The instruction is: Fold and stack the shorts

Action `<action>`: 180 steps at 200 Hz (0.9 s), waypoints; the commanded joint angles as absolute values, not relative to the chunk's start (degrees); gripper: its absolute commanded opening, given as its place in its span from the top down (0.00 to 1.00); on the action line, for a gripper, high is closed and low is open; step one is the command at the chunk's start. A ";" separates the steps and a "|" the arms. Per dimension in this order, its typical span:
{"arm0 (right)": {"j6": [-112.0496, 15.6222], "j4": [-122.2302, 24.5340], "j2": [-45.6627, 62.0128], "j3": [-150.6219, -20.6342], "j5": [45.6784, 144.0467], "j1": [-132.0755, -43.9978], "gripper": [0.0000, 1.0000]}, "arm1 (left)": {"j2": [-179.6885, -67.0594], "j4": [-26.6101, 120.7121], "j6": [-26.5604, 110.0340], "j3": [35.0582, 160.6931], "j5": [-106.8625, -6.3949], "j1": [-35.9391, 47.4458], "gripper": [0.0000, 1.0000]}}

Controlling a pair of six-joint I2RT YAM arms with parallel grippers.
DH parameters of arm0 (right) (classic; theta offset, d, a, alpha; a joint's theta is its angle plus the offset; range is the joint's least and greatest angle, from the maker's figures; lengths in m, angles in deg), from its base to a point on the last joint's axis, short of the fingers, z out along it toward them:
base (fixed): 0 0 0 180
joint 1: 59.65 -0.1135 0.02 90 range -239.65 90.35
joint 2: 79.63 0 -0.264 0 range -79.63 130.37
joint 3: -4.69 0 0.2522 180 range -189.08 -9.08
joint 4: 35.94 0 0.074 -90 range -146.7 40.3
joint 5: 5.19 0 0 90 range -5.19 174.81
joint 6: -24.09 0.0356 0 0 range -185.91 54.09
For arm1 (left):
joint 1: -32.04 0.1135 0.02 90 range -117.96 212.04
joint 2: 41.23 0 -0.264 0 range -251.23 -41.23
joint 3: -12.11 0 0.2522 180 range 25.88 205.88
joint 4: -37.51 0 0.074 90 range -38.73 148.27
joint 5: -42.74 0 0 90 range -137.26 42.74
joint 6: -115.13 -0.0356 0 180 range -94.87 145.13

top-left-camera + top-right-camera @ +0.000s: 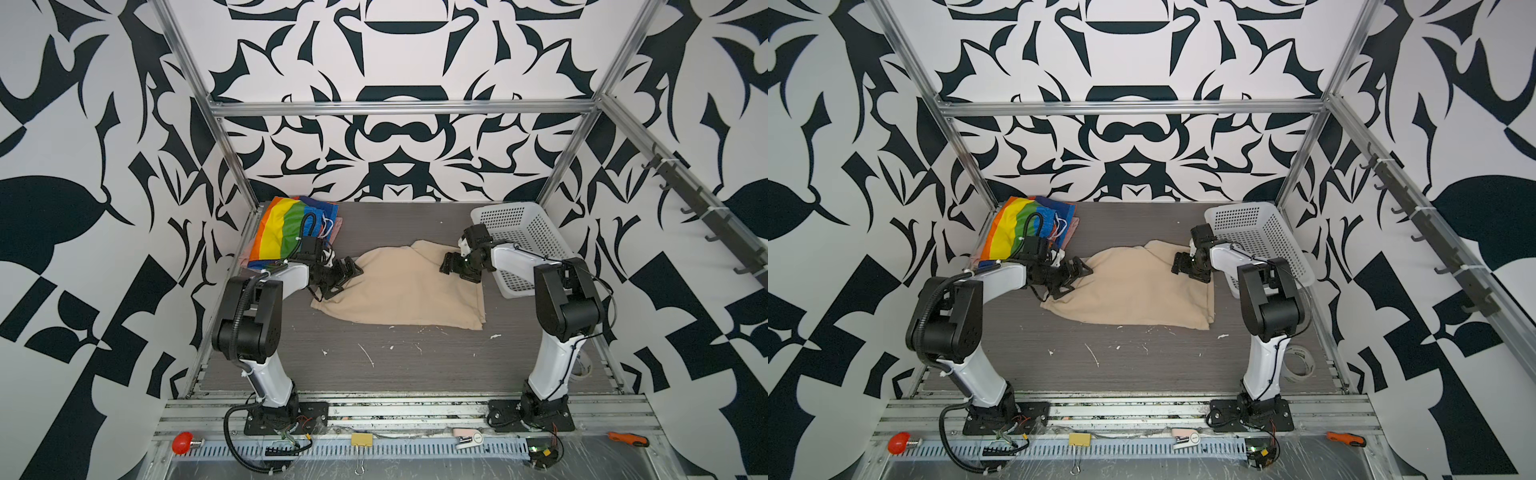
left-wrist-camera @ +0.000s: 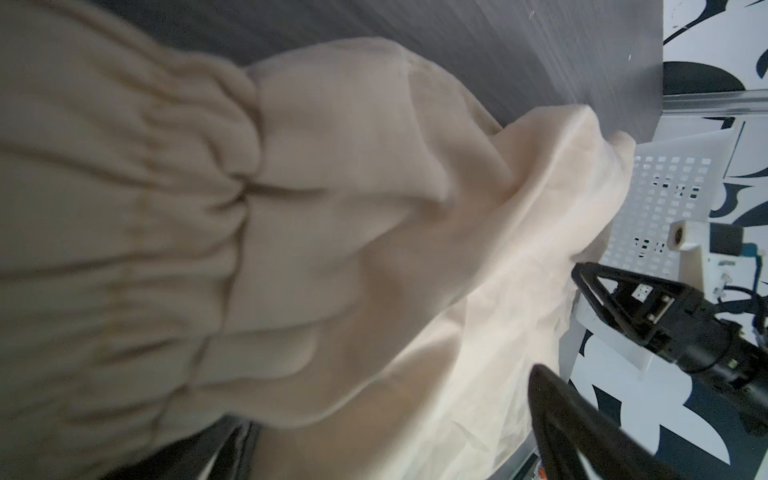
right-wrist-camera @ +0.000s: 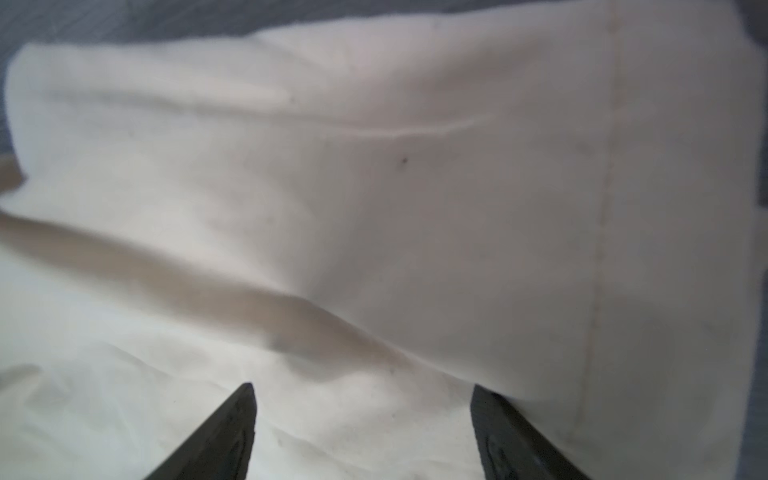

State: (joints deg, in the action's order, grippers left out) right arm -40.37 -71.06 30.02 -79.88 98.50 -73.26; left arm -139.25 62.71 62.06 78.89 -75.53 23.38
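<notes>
I need to press the beige shorts down at their middle (image 1: pixel 396 288) with my left gripper while my right gripper swings the hems away, because the shorts lie crosswise with the waist (image 1: pixel 329 302) under my left gripper.
The beige shorts (image 1: pixel 403 291) (image 1: pixel 1133 286) lie partly folded in the middle of the table. My left gripper (image 1: pixel 345 276) (image 1: pixel 1073 274) is open at their left edge, and the gathered waist (image 2: pixel 166 216) fills the left wrist view, with cloth lying between the spread fingers (image 2: pixel 561 415). My right gripper (image 1: pixel 451 266) (image 1: pixel 1183 264) (image 3: pixel 368 415) hovers open over the shorts' far right part, holding nothing. The rainbow-striped shorts (image 1: pixel 286 228) (image 1: pixel 1017 228) rest folded at the back left on the pink shorts (image 1: pixel 337 227), of which only edges show.
A white perforated basket (image 1: pixel 523 245) (image 1: pixel 1262 237) (image 2: pixel 648 208) stands at the back right, close behind my right arm. White specks (image 1: pixel 365 353) dot the near table. On the front rail lie a red button (image 1: pixel 183 442), a binder clip (image 1: pixel 360 440) and an orange screwdriver (image 1: pixel 627 438).
</notes>
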 commanded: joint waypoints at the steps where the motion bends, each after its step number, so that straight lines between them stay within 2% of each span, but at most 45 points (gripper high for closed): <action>1: -42.10 -73.38 28.42 -77.19 96.65 -73.76 0.16 | -135.52 67.38 60.62 73.00 -73.71 25.07 0.01; 52: -41.60 -74.40 19.57 -68.25 96.14 -78.84 0.15 | -127.65 72.27 56.23 66.53 -72.38 30.33 0.01; 69: -40.90 -74.89 15.30 -67.75 97.50 -79.32 0.15 | -126.29 72.72 56.69 67.50 -73.30 33.24 0.01; 91: -40.51 -76.40 11.28 -70.87 97.64 -78.02 0.15 | -124.14 72.95 58.81 71.38 -72.65 33.08 0.01; 136: -38.35 -76.46 16.22 -78.34 101.38 -78.36 0.15 | -123.56 74.52 63.32 80.86 -69.77 22.13 0.01; 163: -36.64 -73.09 22.10 -81.54 103.97 -80.69 0.13 | -127.79 70.77 66.98 81.10 -70.09 13.93 0.01; 180: -35.99 -71.95 26.16 -83.41 105.24 -80.82 0.13 | -131.13 69.64 67.83 80.21 -70.40 11.83 0.01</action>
State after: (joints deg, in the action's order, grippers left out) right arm -37.90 -73.84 22.11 -80.41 101.93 -79.93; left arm -126.53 69.97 64.59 81.40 -70.57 14.44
